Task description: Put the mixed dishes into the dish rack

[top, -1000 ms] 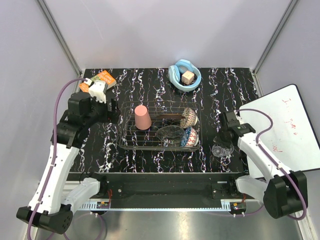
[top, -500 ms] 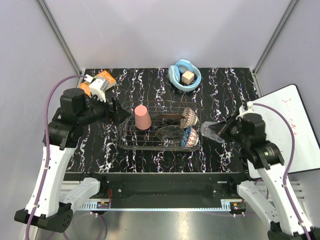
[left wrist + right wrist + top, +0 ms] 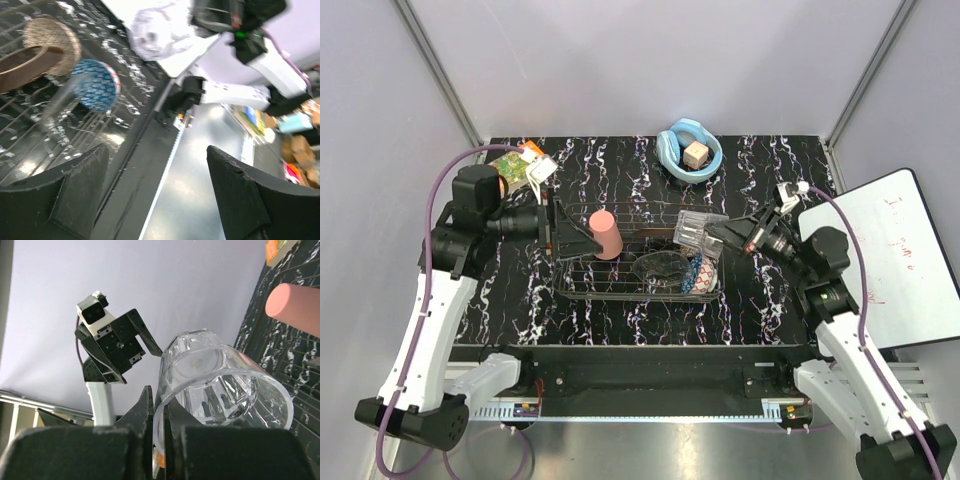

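Observation:
My right gripper has the glass cup's rim, but the rack's free corner is by my left gripper, so next my left gripper takes the glass cup's base.
The wire dish rack sits mid-table. In it are the pink cup upside down at the left, the clear glass bowl, and the blue patterned bowl on its side. A brown patterned bowl lies on its side at the rack's right end, mostly behind the glass cup in the top view. My right gripper is shut on the rim of the clear glass cup and holds it tilted above the rack's right end. The cup also shows in the right wrist view. My left gripper is open and empty beside the pink cup.
A light-blue bowl with a tan cube stands at the back. An orange-green book lies at the back left, behind my left arm. A whiteboard lies at the right edge.
My right gripper lifted the glass cup off the table right of the rack and carried it left over the rack's right end. My left gripper swung toward the rack's left end.

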Robot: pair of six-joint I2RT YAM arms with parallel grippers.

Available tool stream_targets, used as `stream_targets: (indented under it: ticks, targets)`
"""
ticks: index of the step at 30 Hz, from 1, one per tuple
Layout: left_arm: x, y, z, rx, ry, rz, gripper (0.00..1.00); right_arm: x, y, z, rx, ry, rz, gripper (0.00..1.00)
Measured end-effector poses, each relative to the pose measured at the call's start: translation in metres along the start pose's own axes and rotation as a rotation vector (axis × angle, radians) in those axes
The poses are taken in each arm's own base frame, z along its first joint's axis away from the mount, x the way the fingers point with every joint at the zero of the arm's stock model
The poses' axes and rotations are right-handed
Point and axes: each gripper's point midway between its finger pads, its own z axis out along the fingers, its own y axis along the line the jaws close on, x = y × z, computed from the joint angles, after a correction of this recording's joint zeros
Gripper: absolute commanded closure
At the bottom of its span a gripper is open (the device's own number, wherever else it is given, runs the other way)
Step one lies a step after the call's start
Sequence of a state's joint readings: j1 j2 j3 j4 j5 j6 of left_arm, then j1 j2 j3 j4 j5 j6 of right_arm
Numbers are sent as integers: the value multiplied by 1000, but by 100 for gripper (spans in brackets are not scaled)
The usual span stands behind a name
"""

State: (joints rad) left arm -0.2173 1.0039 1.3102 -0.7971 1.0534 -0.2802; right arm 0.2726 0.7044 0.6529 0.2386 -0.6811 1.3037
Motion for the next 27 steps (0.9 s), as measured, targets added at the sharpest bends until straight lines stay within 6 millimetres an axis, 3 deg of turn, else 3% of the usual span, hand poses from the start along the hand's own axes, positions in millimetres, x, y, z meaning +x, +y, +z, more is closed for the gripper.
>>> stream_targets:
  ticks: [4, 8, 19, 27]
  targets:
    - [-1, -6, 2, 58, 16, -18, 25, -4, 2, 14, -44, 23, 57, 100]
    - [-4, -3, 6, 76, 20, -35, 26, 2, 10, 27, -91, 66, 68, 100]
    - [-13, 22, 29, 67, 44, -80, 27, 28, 12, 81, -111, 203, 96, 100]
    - [-19, 31, 36, 27, 24, -62, 4, 28, 6, 97, -109, 203, 101, 100]
